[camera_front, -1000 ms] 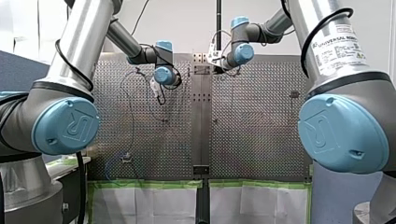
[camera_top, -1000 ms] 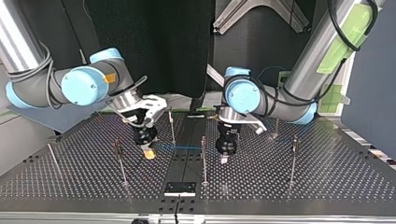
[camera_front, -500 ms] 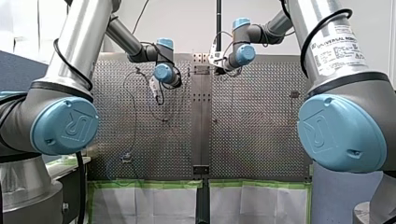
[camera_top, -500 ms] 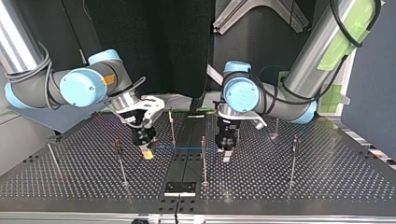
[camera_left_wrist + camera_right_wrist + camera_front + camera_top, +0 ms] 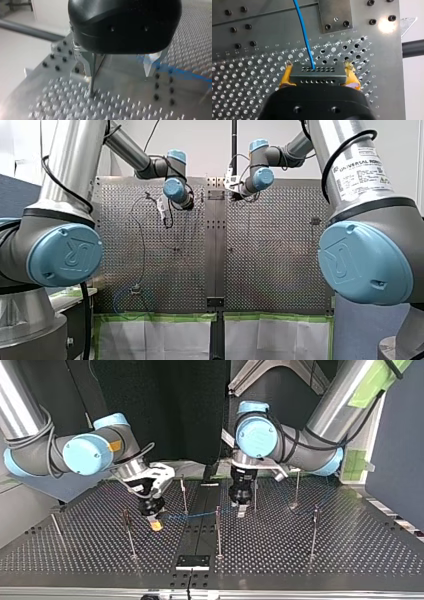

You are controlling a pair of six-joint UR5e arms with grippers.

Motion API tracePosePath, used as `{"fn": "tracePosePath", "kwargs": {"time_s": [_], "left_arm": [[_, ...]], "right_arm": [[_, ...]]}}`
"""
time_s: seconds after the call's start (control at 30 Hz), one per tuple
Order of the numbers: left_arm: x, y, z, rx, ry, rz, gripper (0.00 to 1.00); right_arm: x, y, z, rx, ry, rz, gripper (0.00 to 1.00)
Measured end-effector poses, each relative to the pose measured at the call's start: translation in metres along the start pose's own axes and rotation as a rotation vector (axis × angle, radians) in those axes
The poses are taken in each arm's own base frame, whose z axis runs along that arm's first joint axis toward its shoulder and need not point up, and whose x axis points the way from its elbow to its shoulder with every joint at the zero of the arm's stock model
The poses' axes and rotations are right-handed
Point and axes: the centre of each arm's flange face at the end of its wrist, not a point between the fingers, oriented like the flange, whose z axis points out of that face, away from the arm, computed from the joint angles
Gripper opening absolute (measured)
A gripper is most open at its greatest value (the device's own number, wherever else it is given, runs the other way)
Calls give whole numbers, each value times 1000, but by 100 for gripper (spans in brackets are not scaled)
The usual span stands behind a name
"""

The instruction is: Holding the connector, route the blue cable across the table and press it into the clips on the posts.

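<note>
I expect the blue cable [image 5: 302,25] to lean over and straighten when I carry it across, because it bends gently where it comes out of the connector [image 5: 313,66].
My right gripper [image 5: 318,65] is shut on the grey connector [image 5: 317,75], its yellow pads [image 5: 286,75] against both ends. The blue cable [image 5: 303,32] leaves the connector and runs away over the perforated plate. In the top view my right gripper [image 5: 156,524] hangs low at the left, and the blue cable [image 5: 192,516] runs slackly from it toward the middle post [image 5: 218,527]. My left gripper [image 5: 118,75] is open with nothing held; a thin post [image 5: 92,75] stands by one metal finger [image 5: 86,63]. The blurred cable [image 5: 182,73] lies beside the other. In the top view my left gripper [image 5: 240,509] hovers right of centre.
Several thin posts stand on the table [image 5: 350,555], among them a clip post [image 5: 126,520] at the top view's left, one [image 5: 314,525] at its right and two further back [image 5: 297,490]. A black bracket [image 5: 192,561] sits at the near edge.
My left gripper has opened, let go of the blue cable, and risen away toward the far side in the top view. The cable, taut before, now sags. My right gripper has barely moved.
</note>
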Motion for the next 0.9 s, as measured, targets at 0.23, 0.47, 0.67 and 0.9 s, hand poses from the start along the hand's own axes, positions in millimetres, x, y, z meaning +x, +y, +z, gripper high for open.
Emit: {"fn": "tracePosePath", "kwargs": {"time_s": [0.23, 0.47, 0.67, 0.9], "left_arm": [[-1, -13, -32, 53, 17, 5, 100], [-15, -30, -58, 87, 8, 16, 100], [-19, -50, -69, 116, -21, 44, 100], [-27, -78, -72, 127, -61, 62, 100]], "right_arm": [[1, 6, -1, -12, -6, 1, 0], [3, 12, -2, -22, -11, 3, 0], [8, 16, -4, -30, -5, 2, 0], [14, 22, -6, -39, 3, 2, 0]]}}
